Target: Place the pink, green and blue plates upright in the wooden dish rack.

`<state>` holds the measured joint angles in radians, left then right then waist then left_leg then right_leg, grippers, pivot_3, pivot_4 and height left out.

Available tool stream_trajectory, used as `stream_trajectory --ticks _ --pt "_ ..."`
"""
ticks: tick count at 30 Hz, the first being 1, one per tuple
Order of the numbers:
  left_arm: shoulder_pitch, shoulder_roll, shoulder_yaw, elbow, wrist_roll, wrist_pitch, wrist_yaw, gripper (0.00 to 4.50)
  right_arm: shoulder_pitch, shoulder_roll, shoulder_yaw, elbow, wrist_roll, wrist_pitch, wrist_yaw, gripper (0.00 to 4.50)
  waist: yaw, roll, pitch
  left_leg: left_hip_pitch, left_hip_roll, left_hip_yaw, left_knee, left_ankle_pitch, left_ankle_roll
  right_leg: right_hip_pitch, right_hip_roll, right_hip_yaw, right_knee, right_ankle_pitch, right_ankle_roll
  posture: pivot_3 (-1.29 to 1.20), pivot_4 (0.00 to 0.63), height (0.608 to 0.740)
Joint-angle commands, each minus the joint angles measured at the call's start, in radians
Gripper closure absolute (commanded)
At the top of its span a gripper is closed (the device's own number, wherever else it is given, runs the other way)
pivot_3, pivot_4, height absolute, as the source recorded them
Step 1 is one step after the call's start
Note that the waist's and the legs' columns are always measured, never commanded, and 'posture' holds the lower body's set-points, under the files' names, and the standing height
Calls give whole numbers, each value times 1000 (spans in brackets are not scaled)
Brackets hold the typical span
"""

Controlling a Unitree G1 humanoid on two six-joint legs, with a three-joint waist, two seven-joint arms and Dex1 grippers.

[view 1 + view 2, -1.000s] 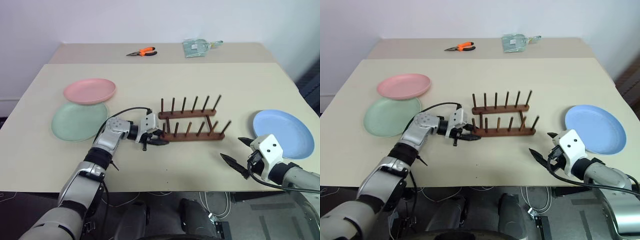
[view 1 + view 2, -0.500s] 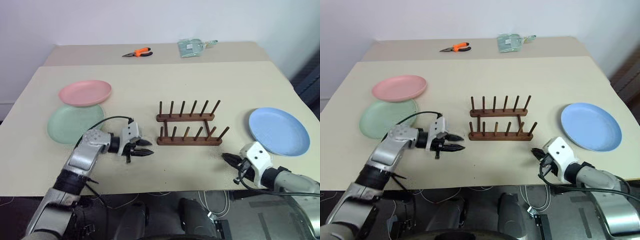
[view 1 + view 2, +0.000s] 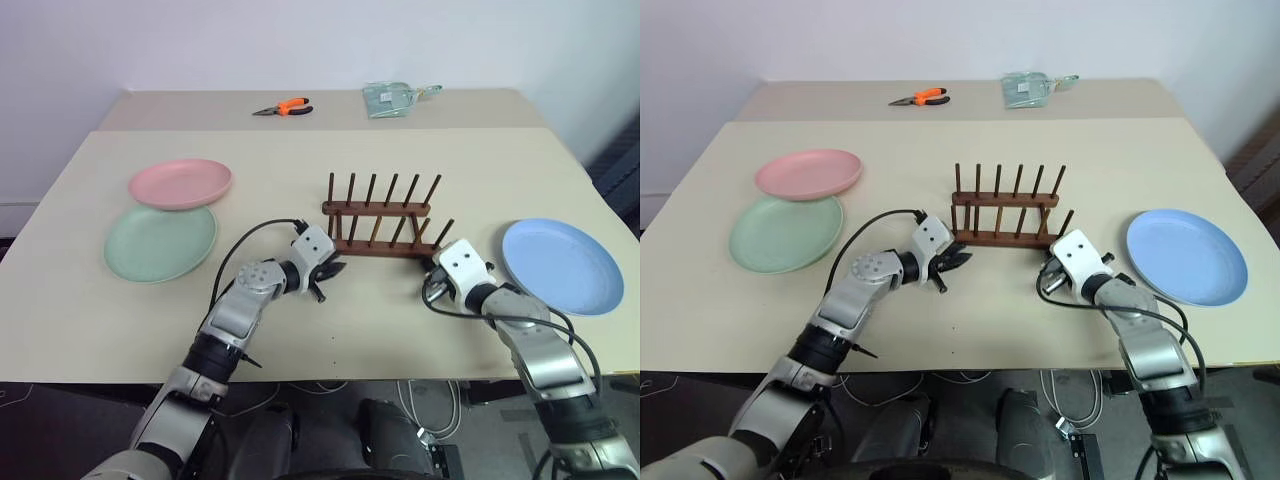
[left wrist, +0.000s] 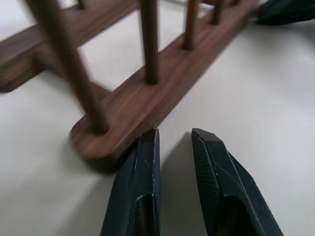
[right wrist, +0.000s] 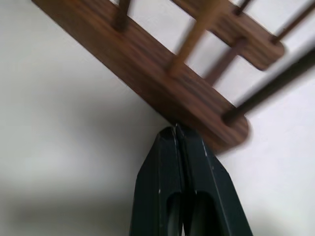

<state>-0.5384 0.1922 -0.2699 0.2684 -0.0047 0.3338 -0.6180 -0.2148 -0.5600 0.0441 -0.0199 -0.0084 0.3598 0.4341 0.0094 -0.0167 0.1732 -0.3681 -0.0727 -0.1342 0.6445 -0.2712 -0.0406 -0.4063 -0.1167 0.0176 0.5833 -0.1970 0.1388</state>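
The pink plate (image 3: pixel 180 184) is far from my right gripper, so my left gripper should pick it up and pass it to my right gripper for the rack (image 3: pixel 422 209).
The wooden dish rack (image 3: pixel 380 215) stands mid-table with no plate in it. My left gripper (image 3: pixel 326 270) lies low at the left end of the rack's near bar; its fingers (image 4: pixel 147 162) are a narrow gap apart, with nothing between them and one tip against the wood. My right gripper (image 3: pixel 435 268) is shut, its tips (image 5: pixel 176 129) pressed to the right end of the same bar (image 5: pixel 197 105). Far left, the pink plate (image 3: pixel 180 183) lies flat, overlapping the green plate (image 3: pixel 160 241). The blue plate (image 3: pixel 562 266) lies flat on the right.
Orange-handled pliers (image 3: pixel 283 104) and a clear plastic item (image 3: pixel 392 97) lie on the table at the back. Bare tabletop (image 3: pixel 330 330) runs from the rack to the front edge.
Both grippers have come in to the ends of the rack's near bar. The right one has gone from open to shut and the left has narrowed. The rack now sits a little farther back.
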Motion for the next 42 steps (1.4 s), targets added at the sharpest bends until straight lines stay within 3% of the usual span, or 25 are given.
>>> stream_trajectory --ticks 1,3,5,6,8,13,14,18,22,27,34,37,42 --pt "-17 20 31 81 19 -26 31 3461 -54 15 -10 66 -21 -38 -20 4500 0 0 0 0 0 0 0 0 0 0 0 0 0 0 0 0 150 740" --pt "-8 35 37 65 2 -33 4 3461 -62 13 -19 66 -4 -44 2 4500 -1 0 0 0 0 0 0 0 0 0 0 0 0 1 -1 0 150 740" --pt "22 63 57 0 -45 -9 -49 3515 -45 6 -32 19 37 -30 50 3971 -5 0 0 0 0 0 0 0 0 -1 0 0 1 2 -2 0 150 740" --pt "44 83 83 -51 -83 11 -79 3257 -28 -2 -33 -21 53 -29 76 3633 -9 0 0 0 0 0 0 0 0 -1 0 0 1 2 -2 0 150 740" --pt "70 113 171 -136 -165 57 -92 2682 8 -13 -32 -106 82 -25 122 2700 -20 1 0 -1 0 0 -1 0 0 -2 0 0 1 2 -2 0 150 740" --pt "-10 134 442 -150 -240 156 165 228 69 -28 -9 -247 98 0 179 176 -21 1 1 -4 0 -2 0 0 0 -5 0 -1 3 0 1 0 150 740" --pt "-23 133 470 -149 -251 172 194 75 73 -26 -8 -257 99 7 183 41 -21 1 1 -4 0 -3 0 0 0 -4 1 -1 3 0 2 0 150 740" --pt "-172 75 790 -161 -335 224 608 75 42 -2 44 -222 80 -15 198 41 -18 -3 3 -4 0 -4 1 0 0 -3 0 -1 2 0 2 0 150 740" --pt "-198 21 948 -220 -416 277 817 75 6 2 59 -185 79 -26 202 41 -19 -3 3 -3 -1 -3 0 0 0 -3 0 -1 1 2 1 0 150 740" --pt "-193 -6 1050 -265 -549 387 930 75 -19 3 73 -151 75 -53 217 41 -17 -5 3 -4 -1 -3 1 0 -1 -3 0 -1 1 2 1 0 150 740" --pt "-242 32 1138 -23 -696 448 958 75 -36 26 69 -139 61 -79 201 41 -19 -5 3 -4 -1 -3 1 0 -1 -3 0 -1 2 2 0 0 150 740" --pt "-277 46 1171 83 -726 405 986 909 -29 28 58 -143 48 -92 183 0 -19 -6 3 -4 -2 -3 1 0 -1 -3 0 -1 1 2 0 0 150 740" --pt "-317 51 1103 96 -747 376 919 3488 6 10 -6 -206 102 -31 192 0 -18 -6 3 -4 -1 -3 1 0 -1 -3 0 -1 1 2 0 0 150 740"
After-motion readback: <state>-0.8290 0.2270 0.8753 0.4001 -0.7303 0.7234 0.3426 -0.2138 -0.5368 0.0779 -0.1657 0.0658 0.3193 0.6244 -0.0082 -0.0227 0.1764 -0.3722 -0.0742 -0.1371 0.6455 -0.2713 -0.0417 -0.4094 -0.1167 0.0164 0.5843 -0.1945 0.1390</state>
